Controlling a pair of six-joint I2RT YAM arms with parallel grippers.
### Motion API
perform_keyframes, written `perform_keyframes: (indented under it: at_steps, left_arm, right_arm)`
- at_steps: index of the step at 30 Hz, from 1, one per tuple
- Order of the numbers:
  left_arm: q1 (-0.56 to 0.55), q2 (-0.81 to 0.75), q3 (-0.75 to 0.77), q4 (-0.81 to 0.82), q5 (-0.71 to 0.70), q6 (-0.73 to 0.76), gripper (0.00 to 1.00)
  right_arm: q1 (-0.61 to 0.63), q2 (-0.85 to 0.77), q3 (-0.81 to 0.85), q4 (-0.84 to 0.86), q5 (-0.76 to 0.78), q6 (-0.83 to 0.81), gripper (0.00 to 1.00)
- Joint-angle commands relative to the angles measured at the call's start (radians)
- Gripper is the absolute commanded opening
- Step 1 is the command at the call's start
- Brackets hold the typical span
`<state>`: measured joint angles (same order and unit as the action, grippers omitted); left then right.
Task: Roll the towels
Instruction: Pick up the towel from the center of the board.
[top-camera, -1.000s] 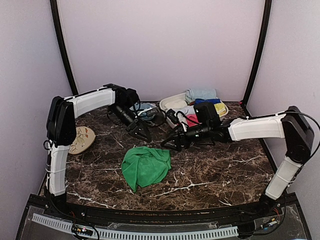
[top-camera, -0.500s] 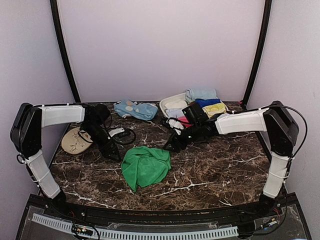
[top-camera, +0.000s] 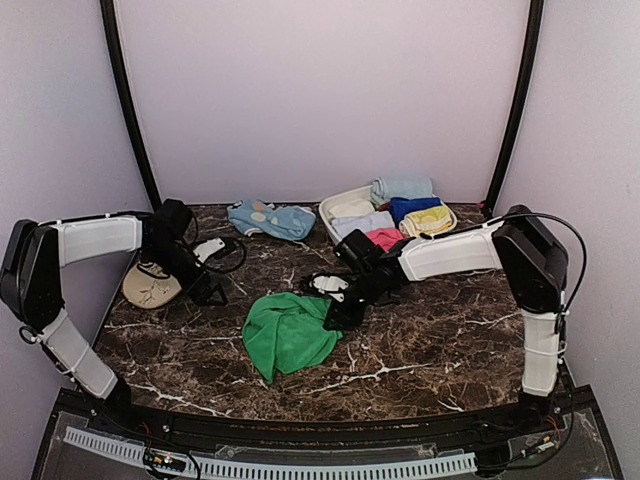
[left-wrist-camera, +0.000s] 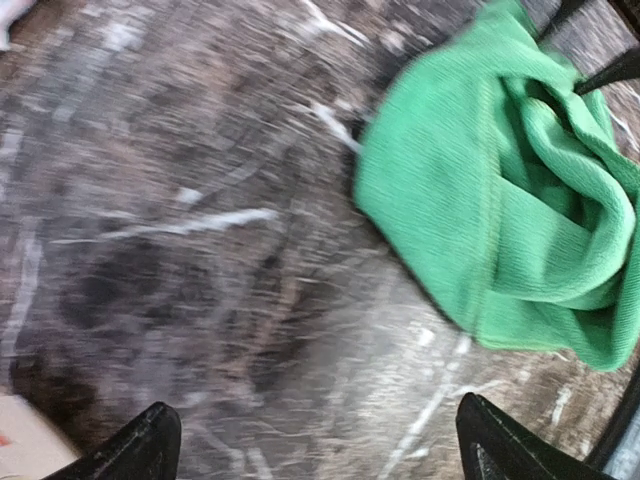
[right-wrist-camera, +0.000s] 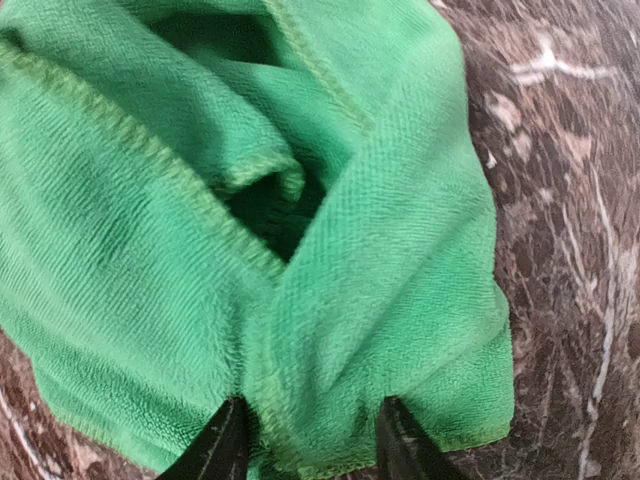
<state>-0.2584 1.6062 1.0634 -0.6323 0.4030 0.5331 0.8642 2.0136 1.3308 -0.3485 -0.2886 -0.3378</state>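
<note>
My grippers will open the green towel (top-camera: 298, 342) into a wide, sagging sheet when they pull its corners apart, because loose folds (top-camera: 268, 318) are piled up in the heap.
A bright green towel (top-camera: 290, 332) lies crumpled on the dark marble table (top-camera: 430, 340), near the middle front. My right gripper (top-camera: 335, 316) is down at its right edge. In the right wrist view both fingers (right-wrist-camera: 225, 445) press into the green towel (right-wrist-camera: 330, 300), with a bunched fold filling the gap of the right gripper (right-wrist-camera: 310, 435). My left gripper (top-camera: 207, 291) hangs left of the towel and apart from it. In the left wrist view the left gripper (left-wrist-camera: 325, 450) is wide open over bare marble, and the green towel (left-wrist-camera: 480, 200) lies at the upper right.
A white basket (top-camera: 336, 203) at the back right holds several rolled cloths in different colours. A pale blue cloth (top-camera: 270, 218) lies at the back centre. A tan oval disc (top-camera: 150, 286) sits at the left, close behind my left arm.
The left arm swung from the back centre to the left side and its jaws opened wide. The right gripper came straight down onto the towel's right edge, its jaws narrowing.
</note>
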Motion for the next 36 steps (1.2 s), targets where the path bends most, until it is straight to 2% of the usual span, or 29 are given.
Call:
perform_keyframes:
  at_steps: [1,3,5,9,11,17,22,27,30,33,36]
  left_arm:
    - [0.034,-0.074,-0.008,0.114,-0.122,-0.031,0.99]
    - [0.039,-0.086,-0.011,0.113,-0.106,-0.022,0.99]
    - [0.04,-0.093,-0.014,0.083,-0.023,0.004,0.95]
    - [0.031,-0.087,-0.031,0.038,0.199,0.02,0.8]
    - [0.0,-0.053,-0.029,0.004,0.247,0.038,0.79]
    - [-0.147,0.069,-0.023,-0.024,0.197,0.023,0.82]
    - [-0.206,0.173,0.026,0.005,0.106,-0.008,0.83]
    - [-0.22,0.233,0.093,0.033,0.117,-0.027,0.76]
    - [-0.224,0.271,0.112,0.034,0.116,-0.027,0.63]
    - [-0.225,0.297,0.123,0.02,0.131,-0.024,0.41]
    - [-0.224,0.307,0.136,0.006,0.14,-0.021,0.02]
  right_arm:
    - [0.009,0.049,0.065,-0.069,0.095,-0.011,0.37]
    - [0.006,0.047,0.081,-0.054,0.112,0.012,0.14]
    - [0.003,0.027,0.093,-0.037,0.12,0.033,0.01]
    - [-0.005,-0.057,0.082,-0.016,0.131,0.051,0.0]
    - [-0.018,-0.099,0.069,-0.027,0.12,0.055,0.0]
    - [-0.039,-0.162,-0.019,-0.068,0.09,0.078,0.0]
    - [-0.036,-0.181,-0.108,-0.04,0.048,0.138,0.0]
    - [-0.033,-0.221,-0.164,0.001,0.034,0.173,0.12]
    - [-0.038,-0.22,-0.151,-0.004,0.052,0.171,0.17]
    - [-0.046,-0.203,-0.127,-0.012,0.039,0.162,0.2]
    - [-0.052,-0.188,-0.102,-0.027,0.034,0.147,0.23]
